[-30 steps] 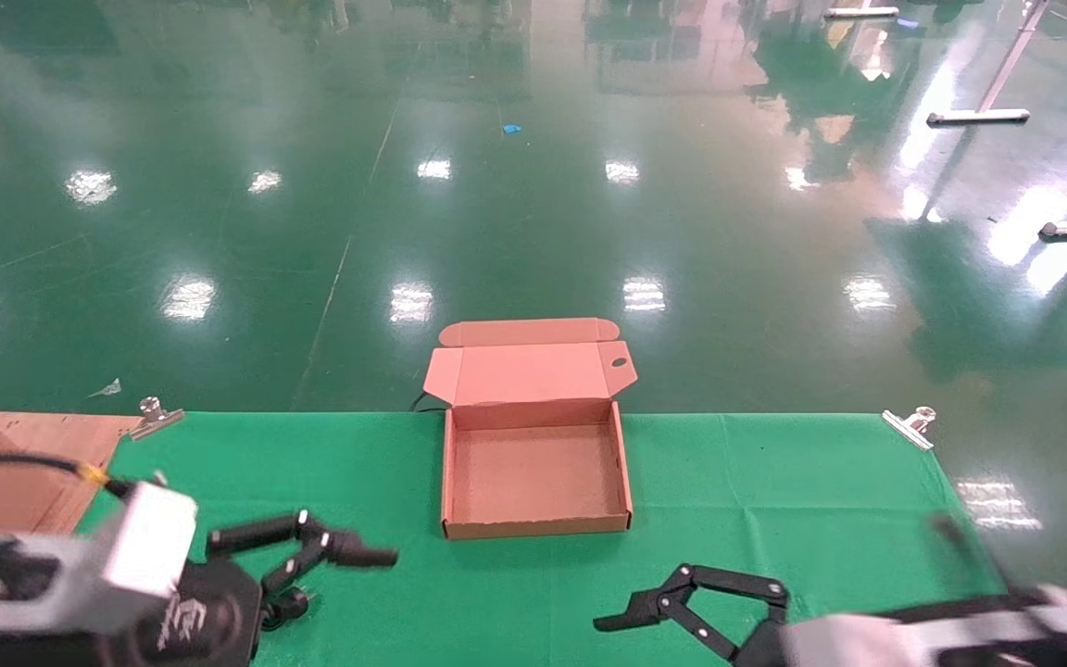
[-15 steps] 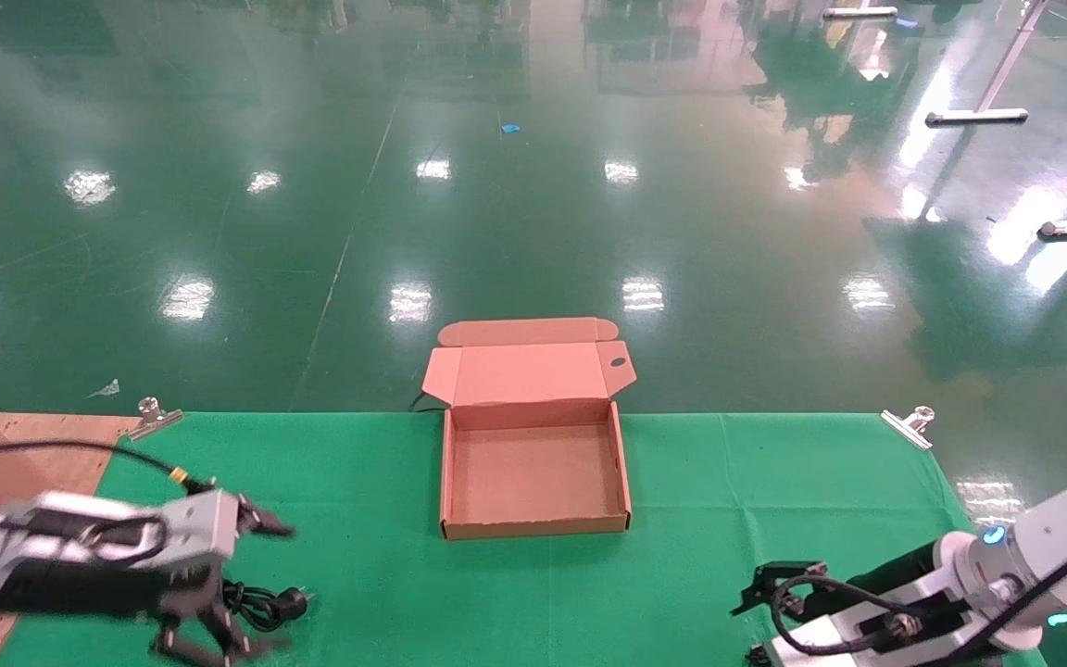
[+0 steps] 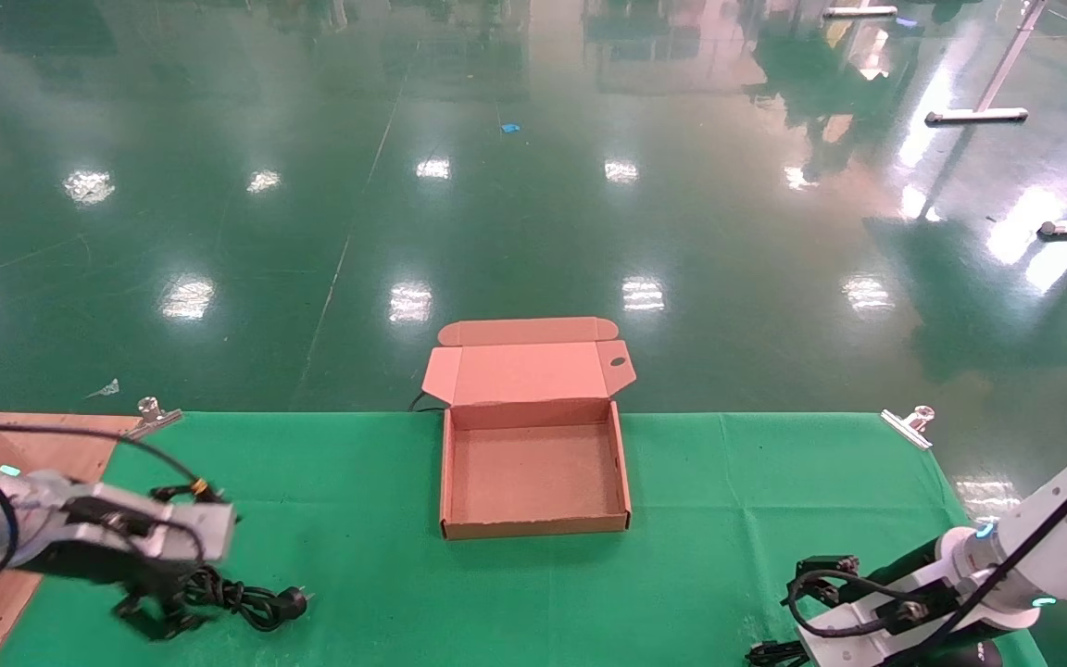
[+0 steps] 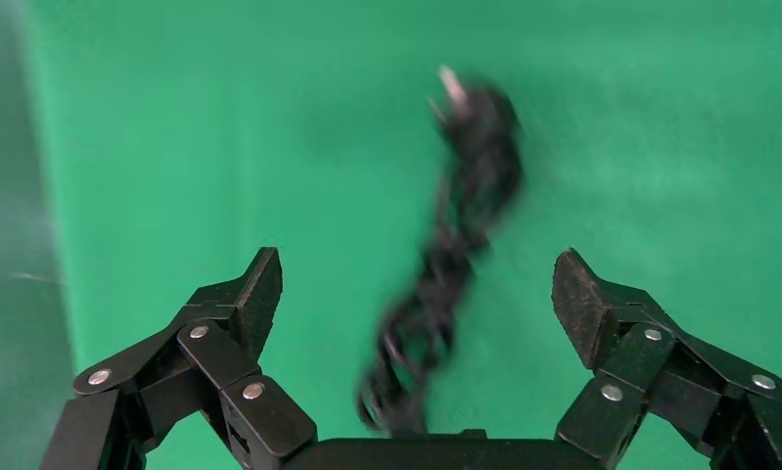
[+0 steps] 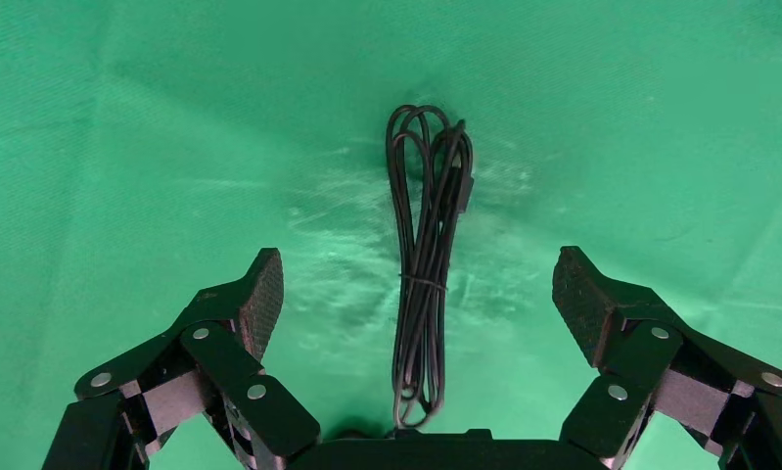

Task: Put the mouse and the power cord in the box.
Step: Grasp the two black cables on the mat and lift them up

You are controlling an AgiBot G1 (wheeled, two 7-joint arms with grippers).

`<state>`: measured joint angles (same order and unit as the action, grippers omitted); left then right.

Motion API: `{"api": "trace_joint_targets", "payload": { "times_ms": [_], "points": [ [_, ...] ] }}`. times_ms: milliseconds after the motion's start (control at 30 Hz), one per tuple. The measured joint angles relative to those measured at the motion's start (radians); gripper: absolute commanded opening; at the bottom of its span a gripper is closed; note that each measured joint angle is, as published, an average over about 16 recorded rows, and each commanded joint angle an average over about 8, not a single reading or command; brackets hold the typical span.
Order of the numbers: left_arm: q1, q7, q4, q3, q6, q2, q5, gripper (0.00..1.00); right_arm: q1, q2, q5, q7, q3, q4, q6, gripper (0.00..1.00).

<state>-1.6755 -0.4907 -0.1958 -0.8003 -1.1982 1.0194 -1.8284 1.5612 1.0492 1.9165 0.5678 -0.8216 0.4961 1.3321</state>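
Observation:
The power cord (image 3: 257,606) runs lengthwise between the open fingers of the robot's left gripper, so the gripper should keep going down until the fingers are on either side of its knotted middle (image 4: 447,269), and then close.
The brown cardboard box (image 3: 533,528) stands open in the middle of the green table, its lid tipped back and nothing inside. Near the front left edge lies the coiled power cord (image 3: 251,600), its plug (image 3: 294,602) pointing right. My left gripper (image 4: 418,284) hovers open directly above the power cord (image 4: 455,245), one finger on each side, not touching it. At the front right corner, my right gripper (image 5: 418,284) is open over a tied bundle of the mouse's thin cable (image 5: 428,264). The mouse body is hidden.
Green cloth (image 3: 756,500) covers the table, held by metal clips (image 3: 909,424) at the far corners. A brown cardboard sheet (image 3: 43,435) lies at the left edge. The shiny green floor lies beyond the table's far edge.
The left gripper has swung back to the left and down over the power cord. The right arm has drawn back to the front right corner and turned down over the thin cable.

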Motion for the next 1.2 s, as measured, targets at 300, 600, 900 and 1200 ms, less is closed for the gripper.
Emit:
{"api": "trace_joint_targets", "payload": {
  "times_ms": [300, 600, 900, 1200],
  "points": [
    [0.008, -0.084, 0.11, -0.016, 0.086, 0.046, -0.027, 1.0, 0.031, 0.072, 0.016, 0.094, -0.008, -0.174, -0.073, 1.0],
    [0.034, -0.118, 0.161, -0.011, 0.161, 0.079, -0.02, 1.0, 0.053, 0.132, 0.03, 0.158, -0.015, -0.292, -0.139, 1.0],
    [0.051, -0.132, 0.185, -0.007, 0.185, 0.09, -0.015, 0.35, 0.061, 0.169, 0.037, 0.208, -0.019, -0.373, -0.187, 0.32],
    [0.062, -0.134, 0.194, -0.001, 0.188, 0.089, -0.005, 0.0, 0.068, 0.184, 0.035, 0.241, -0.017, -0.426, -0.207, 0.0]
  ]
}}
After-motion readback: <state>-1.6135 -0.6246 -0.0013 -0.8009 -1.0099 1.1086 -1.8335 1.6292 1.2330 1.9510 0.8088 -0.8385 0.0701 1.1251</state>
